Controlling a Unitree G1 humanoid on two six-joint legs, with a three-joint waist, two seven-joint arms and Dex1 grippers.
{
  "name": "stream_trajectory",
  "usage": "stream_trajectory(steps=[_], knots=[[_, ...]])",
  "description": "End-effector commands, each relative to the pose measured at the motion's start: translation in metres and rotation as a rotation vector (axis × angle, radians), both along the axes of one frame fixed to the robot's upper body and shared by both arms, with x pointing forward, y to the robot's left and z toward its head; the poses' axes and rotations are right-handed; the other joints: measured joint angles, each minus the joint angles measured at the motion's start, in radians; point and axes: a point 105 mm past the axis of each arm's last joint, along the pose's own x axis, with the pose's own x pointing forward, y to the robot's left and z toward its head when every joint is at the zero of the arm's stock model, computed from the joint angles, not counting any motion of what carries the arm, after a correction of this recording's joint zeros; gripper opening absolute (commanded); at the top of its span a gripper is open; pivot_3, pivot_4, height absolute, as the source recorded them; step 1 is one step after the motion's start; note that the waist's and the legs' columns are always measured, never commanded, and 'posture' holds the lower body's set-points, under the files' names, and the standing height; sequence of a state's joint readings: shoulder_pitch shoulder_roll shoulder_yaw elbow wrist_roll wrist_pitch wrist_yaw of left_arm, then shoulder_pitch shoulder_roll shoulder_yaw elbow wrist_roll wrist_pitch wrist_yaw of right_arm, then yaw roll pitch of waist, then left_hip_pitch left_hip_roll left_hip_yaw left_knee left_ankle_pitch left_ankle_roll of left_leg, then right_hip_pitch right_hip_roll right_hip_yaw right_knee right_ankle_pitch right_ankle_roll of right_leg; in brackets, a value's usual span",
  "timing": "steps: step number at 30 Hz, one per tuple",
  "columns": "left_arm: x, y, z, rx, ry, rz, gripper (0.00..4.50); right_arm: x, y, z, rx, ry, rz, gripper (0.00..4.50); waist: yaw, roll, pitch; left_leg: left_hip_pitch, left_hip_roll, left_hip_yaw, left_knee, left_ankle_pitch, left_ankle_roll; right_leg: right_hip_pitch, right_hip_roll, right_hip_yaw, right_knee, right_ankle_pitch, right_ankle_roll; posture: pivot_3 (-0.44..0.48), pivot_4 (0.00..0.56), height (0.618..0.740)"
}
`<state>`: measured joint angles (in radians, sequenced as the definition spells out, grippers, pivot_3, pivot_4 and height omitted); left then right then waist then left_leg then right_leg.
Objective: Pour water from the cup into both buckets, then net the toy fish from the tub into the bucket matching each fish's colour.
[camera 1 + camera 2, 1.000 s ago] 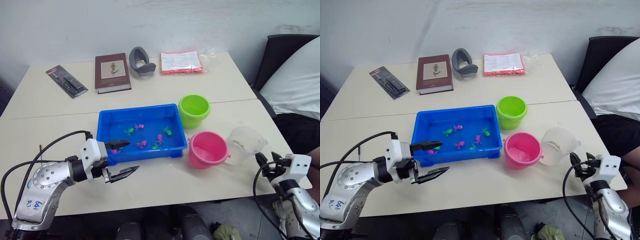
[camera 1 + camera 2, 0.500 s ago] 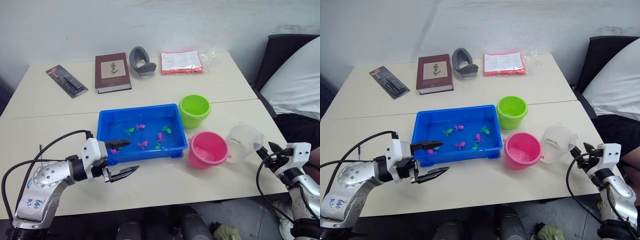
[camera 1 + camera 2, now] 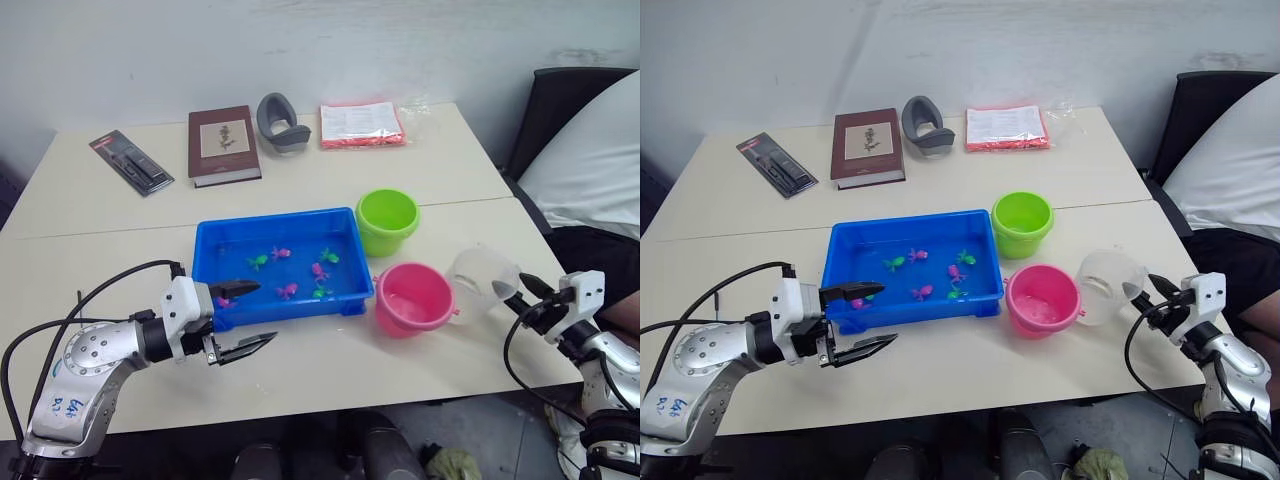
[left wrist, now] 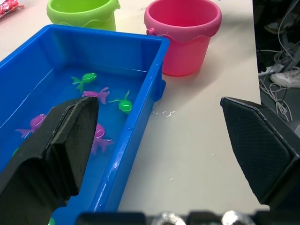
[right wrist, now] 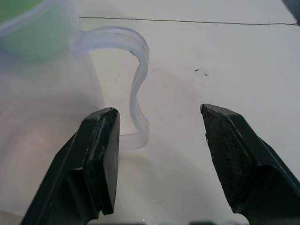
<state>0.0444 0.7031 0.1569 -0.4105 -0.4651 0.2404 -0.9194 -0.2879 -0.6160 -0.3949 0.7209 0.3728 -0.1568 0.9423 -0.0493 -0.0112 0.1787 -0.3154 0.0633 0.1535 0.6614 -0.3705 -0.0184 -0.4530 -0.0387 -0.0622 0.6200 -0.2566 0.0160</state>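
I expect the clear cup (image 3: pixel 481 279) to tip along with my right gripper when I pour, because the thin handle (image 5: pixel 138 86) runs back into the cup's side low down.
The blue tub (image 3: pixel 345 218) sits mid-table with water and several toy fish in it, pink ones (image 3: pixel 287 290) and green ones (image 3: pixel 257 262). To its right stand the green bucket (image 3: pixel 388 220) and, nearer me, the pink bucket (image 3: pixel 413 298). The clear cup (image 3: pixel 478 283) stands just right of the pink bucket; I cannot make out any water in it. My right gripper (image 3: pixel 522 297) is open at the cup's right side. In the right wrist view the cup's handle (image 5: pixel 136 93) lies between its fingers, untouched. My left gripper (image 3: pixel 245 318) hangs open at the tub's near left corner.
At the back of the table lie a brown book (image 3: pixel 223 145), a grey curved object (image 3: pixel 280 123), a red-edged plastic packet (image 3: pixel 362 124) and a black packaged item (image 3: pixel 130 162). A person in a white shirt sits on a black chair beyond the table's right edge.
My right gripper has come in toward the cup's handle. The left arm has stayed put.
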Motion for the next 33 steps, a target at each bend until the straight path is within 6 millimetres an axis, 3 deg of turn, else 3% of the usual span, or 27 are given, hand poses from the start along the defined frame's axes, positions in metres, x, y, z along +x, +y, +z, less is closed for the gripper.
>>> stream_trajectory(steps=[1,5,11,15,21,33], knots=[[0.001,0.004,0.008,0.013,-0.034,0.004,4.50,0.003,-0.004,0.008,-0.033,-0.036,0.012,2.97,-0.004,0.000,0.000,0.000,0.000,0.000,0.000,0.000,0.000,0.000,0.000,0.000,0.000,0.000,0.000,0.000,0.150,0.740],[0.001,0.006,0.008,0.019,-0.034,0.004,4.50,0.007,-0.003,0.011,-0.017,-0.061,0.026,2.97,-0.006,0.000,0.000,0.000,0.000,0.000,0.000,0.000,0.000,0.000,0.000,0.000,0.000,0.000,0.000,0.000,0.150,0.740],[0.002,0.008,0.009,0.028,-0.036,0.005,4.50,0.010,0.006,0.016,0.025,-0.092,0.066,0.10,-0.006,0.000,0.000,0.000,0.000,0.000,0.000,0.000,-0.001,0.000,0.000,0.000,0.001,0.000,0.000,0.000,0.150,0.740],[0.002,0.008,0.009,0.023,-0.034,0.000,4.50,0.010,0.000,0.027,0.045,-0.136,0.029,0.04,-0.006,0.000,0.000,0.000,0.000,0.000,0.000,0.000,-0.001,0.000,0.000,0.000,0.001,0.000,0.000,0.000,0.150,0.740],[0.005,-0.001,0.012,-0.026,-0.022,-0.034,4.50,0.002,-0.005,0.059,0.008,-0.251,-0.024,0.04,-0.004,0.000,0.000,0.000,0.000,0.000,0.000,0.000,-0.001,-0.001,0.000,0.000,0.001,0.000,0.000,0.000,0.150,0.740],[0.018,-0.034,0.016,-0.113,0.006,-0.158,4.50,-0.018,0.016,0.142,-0.483,-0.381,-0.041,0.04,-0.002,0.000,0.000,0.000,0.000,0.001,0.000,0.001,-0.002,-0.001,0.000,0.001,0.002,0.000,0.001,0.000,0.150,0.740]])
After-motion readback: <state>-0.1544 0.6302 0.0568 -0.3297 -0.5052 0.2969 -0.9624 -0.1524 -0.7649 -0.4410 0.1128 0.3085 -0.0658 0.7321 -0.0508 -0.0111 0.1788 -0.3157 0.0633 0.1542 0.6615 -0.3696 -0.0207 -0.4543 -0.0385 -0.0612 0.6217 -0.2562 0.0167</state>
